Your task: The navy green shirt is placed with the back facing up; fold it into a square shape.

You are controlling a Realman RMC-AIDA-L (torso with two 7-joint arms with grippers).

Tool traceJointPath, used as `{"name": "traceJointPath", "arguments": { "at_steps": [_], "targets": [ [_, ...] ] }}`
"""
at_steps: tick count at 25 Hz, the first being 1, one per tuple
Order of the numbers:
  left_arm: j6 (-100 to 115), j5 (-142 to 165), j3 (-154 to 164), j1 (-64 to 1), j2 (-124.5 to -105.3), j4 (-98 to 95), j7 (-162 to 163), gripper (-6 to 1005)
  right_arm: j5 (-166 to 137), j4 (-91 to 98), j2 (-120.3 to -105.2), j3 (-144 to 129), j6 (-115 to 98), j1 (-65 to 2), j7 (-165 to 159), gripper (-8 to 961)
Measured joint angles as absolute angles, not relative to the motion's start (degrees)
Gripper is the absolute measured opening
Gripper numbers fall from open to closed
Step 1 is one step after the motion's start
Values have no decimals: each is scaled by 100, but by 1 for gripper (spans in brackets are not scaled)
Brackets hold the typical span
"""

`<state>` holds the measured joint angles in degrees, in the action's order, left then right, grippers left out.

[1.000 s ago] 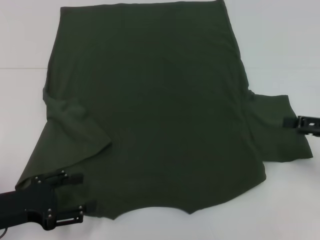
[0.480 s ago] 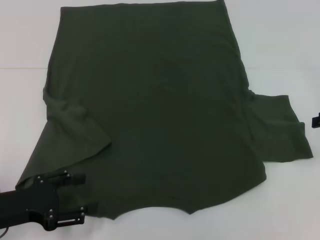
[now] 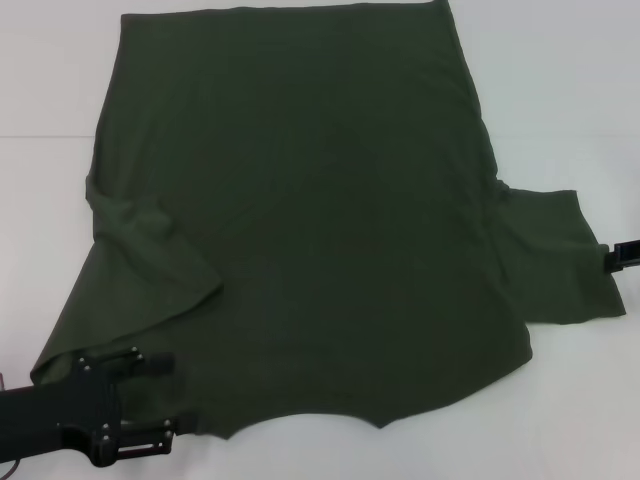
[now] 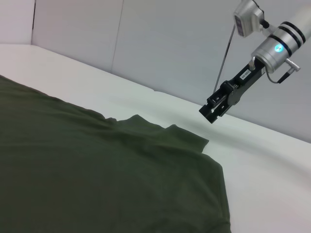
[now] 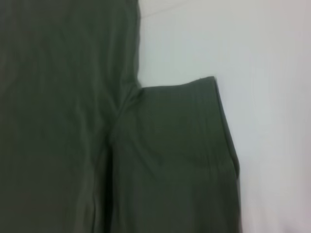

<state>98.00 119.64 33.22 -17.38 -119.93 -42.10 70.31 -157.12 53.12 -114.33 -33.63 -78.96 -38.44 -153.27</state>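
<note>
I can see the flat sleeve's end sticking out clear of the shirt's body toward my right gripper, so I keep reaching in until my fingers close on that end.
The navy green shirt lies spread on the white table, plain side up, hem at the far side. Its left sleeve is folded in over the body. The right sleeve lies flat, sticking out sideways. My left gripper is open at the near left corner, one finger above the cloth and the other at its edge. My right gripper is at the outer edge of the right sleeve. In the left wrist view the right gripper hangs a little above the table just past that sleeve.
White table surrounds the shirt on all sides, with a wide bare strip on the right. A pale wall rises behind the table in the left wrist view. The right wrist view shows only the shirt and table.
The right gripper pulled away from the sleeve edge toward the right, then came down. The left gripper drifted slightly toward the near edge.
</note>
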Motion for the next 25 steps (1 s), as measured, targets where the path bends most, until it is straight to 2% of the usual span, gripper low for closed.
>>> {"name": "traceJointPath", "arguments": {
  "at_steps": [25],
  "targets": [
    [9782,12007,3322,-1868,-11998,-4210,7106,806,-15711,4174,-11435,-3929,-6780,-4143,-15310,818]
  ]
}}
